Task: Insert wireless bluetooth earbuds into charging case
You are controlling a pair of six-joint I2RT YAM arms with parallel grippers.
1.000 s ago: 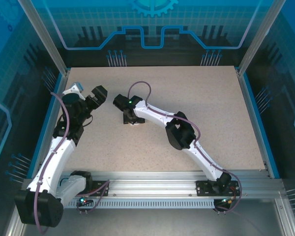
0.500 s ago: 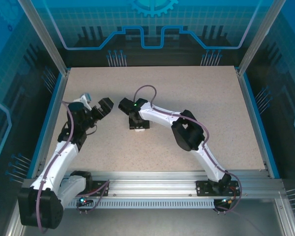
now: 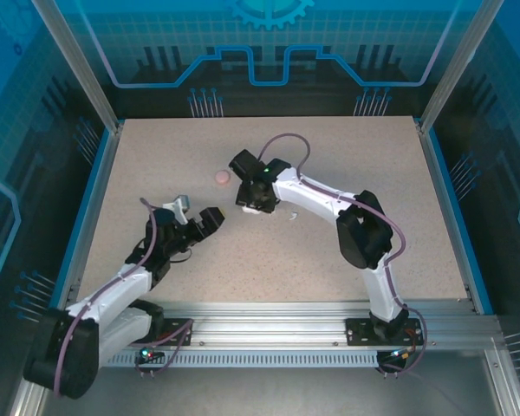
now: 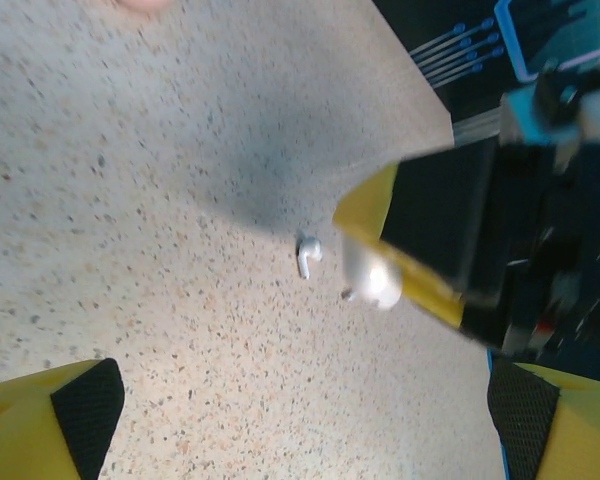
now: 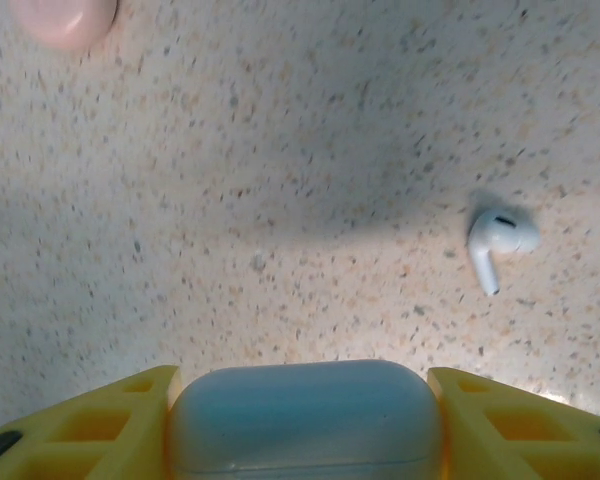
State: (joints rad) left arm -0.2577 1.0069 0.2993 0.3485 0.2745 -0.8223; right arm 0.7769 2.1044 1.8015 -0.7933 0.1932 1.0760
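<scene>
I should keep moving my left gripper's open fingers in, as the charging case's loose end [image 4: 378, 284] sticks out toward them, until they stand around that end, then close them.
My right gripper [image 5: 305, 420] is shut on the pale rounded charging case [image 5: 305, 405], which sits between its yellow fingers well above the tabletop. In the top view this gripper [image 3: 253, 198] is left of the table's middle. One glossy white earbud [image 5: 498, 238] lies loose on the table ahead of the case and to its right; the top view has this earbud [image 3: 290, 215] just right of the gripper. My left gripper [image 4: 300, 420] is open and holds nothing. It faces the earbud [image 4: 307, 255] and the held case [image 4: 372, 275]. From above, the left gripper [image 3: 197, 211] is nearer and further left.
A small pale pink rounded piece [image 3: 222, 177] lies on the table behind and left of the right gripper, at the top left of the right wrist view [image 5: 65, 18]. Blue rails border the speckled table [image 3: 373, 165].
The right gripper has carried the case to the right and slightly back, uncovering the pink piece and the white earbud. The left gripper has swung nearer and to the right, staying open.
</scene>
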